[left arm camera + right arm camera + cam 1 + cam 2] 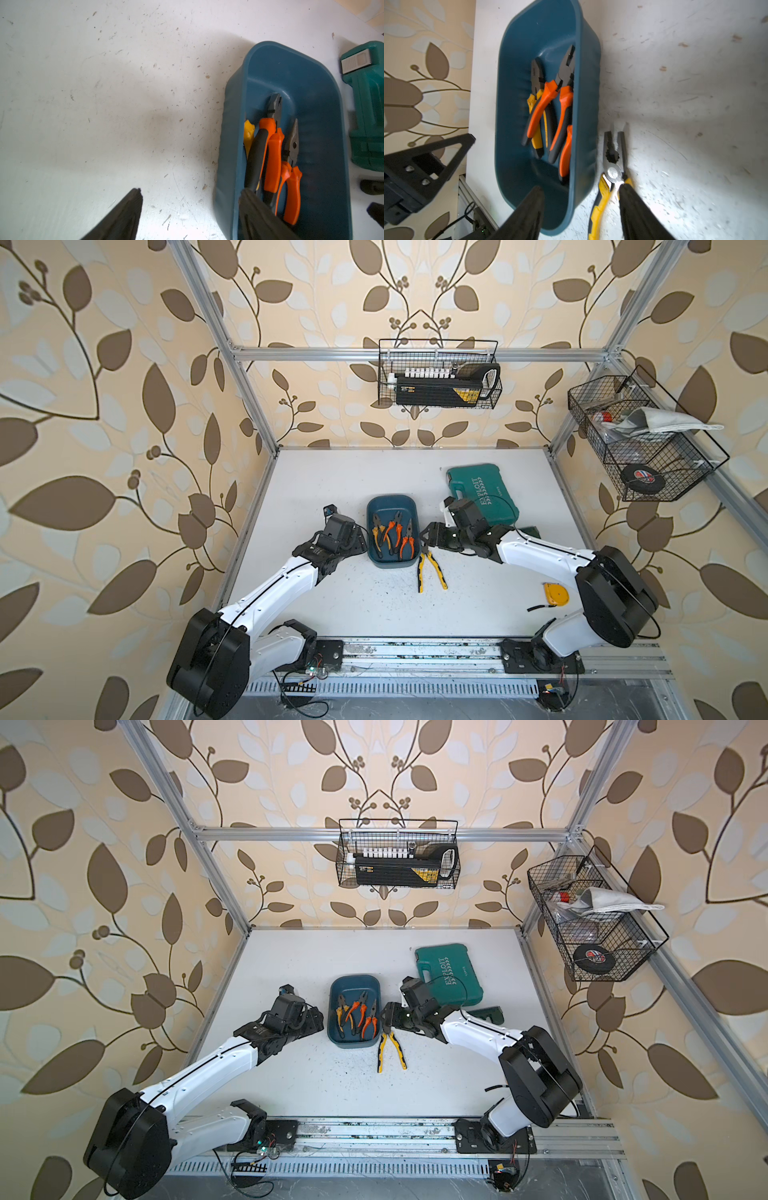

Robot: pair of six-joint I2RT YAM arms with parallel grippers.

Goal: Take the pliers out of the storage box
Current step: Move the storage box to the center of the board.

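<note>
The orange-handled pliers lie across the yellow-handled pair in the box. My left gripper should pick up the orange pliers [535,118] first and hand them to my right gripper.
The storage box [390,501] [354,982], a dark teal tray, sits mid-table. Three pliers lie inside: a yellow-handled pair [376,533] on the left and two orange-handled pairs [390,532] [408,542]. A larger yellow-handled pair of pliers [430,570] [613,158] lies flat on the table by the box's right front corner, handles spread. My right gripper [424,540] [581,187] hangs open over that pair's pivot and the box's wall [588,104]. My left gripper [360,537] [191,191] is open at the box's left wall [228,135], with one finger over the orange handles [272,155].
A green EXPLOIT case [482,493] lies behind my right arm, with a small dark green piece [530,531] beside it. A yellow tape measure [556,595] sits at the front right. Wire baskets hang on the back rail [438,375] and the right rail [640,439].
</note>
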